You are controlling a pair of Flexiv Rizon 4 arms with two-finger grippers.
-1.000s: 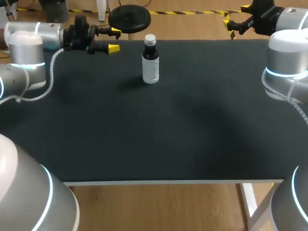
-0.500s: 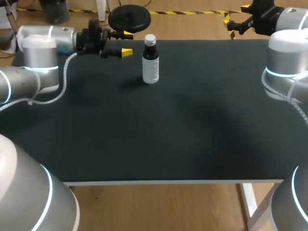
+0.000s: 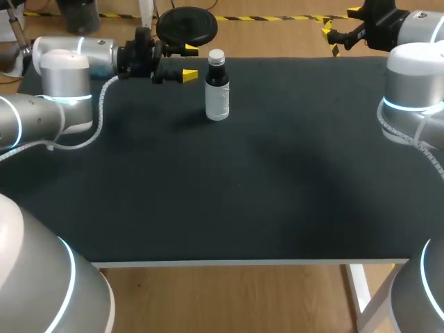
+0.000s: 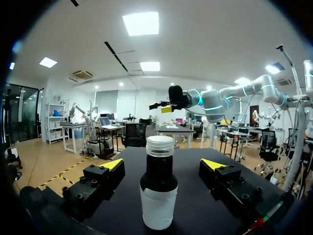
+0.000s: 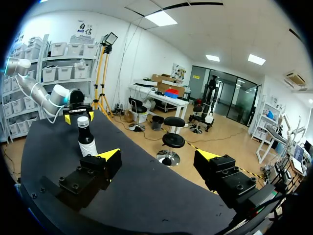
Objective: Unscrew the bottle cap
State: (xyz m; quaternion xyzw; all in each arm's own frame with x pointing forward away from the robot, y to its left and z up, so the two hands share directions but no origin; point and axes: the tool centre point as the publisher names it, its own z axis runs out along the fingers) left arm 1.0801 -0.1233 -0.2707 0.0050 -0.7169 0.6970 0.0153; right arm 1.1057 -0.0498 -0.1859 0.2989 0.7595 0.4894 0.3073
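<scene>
A clear collar (image 4: 160,153) can be seen below the pale cap (image 4: 160,141). Only the cap should therefore come off when I turn it, and the bottle's clear threaded opening will then show.
A small dark bottle (image 3: 217,87) with a white label and a pale cap (image 3: 216,56) stands upright near the table's far edge. My left gripper (image 3: 189,62) is open just left of it, level with the neck, fingertips short of the bottle. Seen from the left wrist, the bottle (image 4: 159,191) stands ahead of my open left gripper (image 4: 163,165), centred between the fingers and touching neither. My right gripper (image 3: 340,29) hangs open beyond the far right corner, well away. From the right wrist the bottle (image 5: 86,138) shows far off beside my left gripper.
The black table (image 3: 243,173) carries nothing else. Its white front edge (image 3: 250,263) runs along the near side.
My left arm has swung right along the far edge, bringing its open gripper close to the bottle. The right arm and the bottle have stayed still.
</scene>
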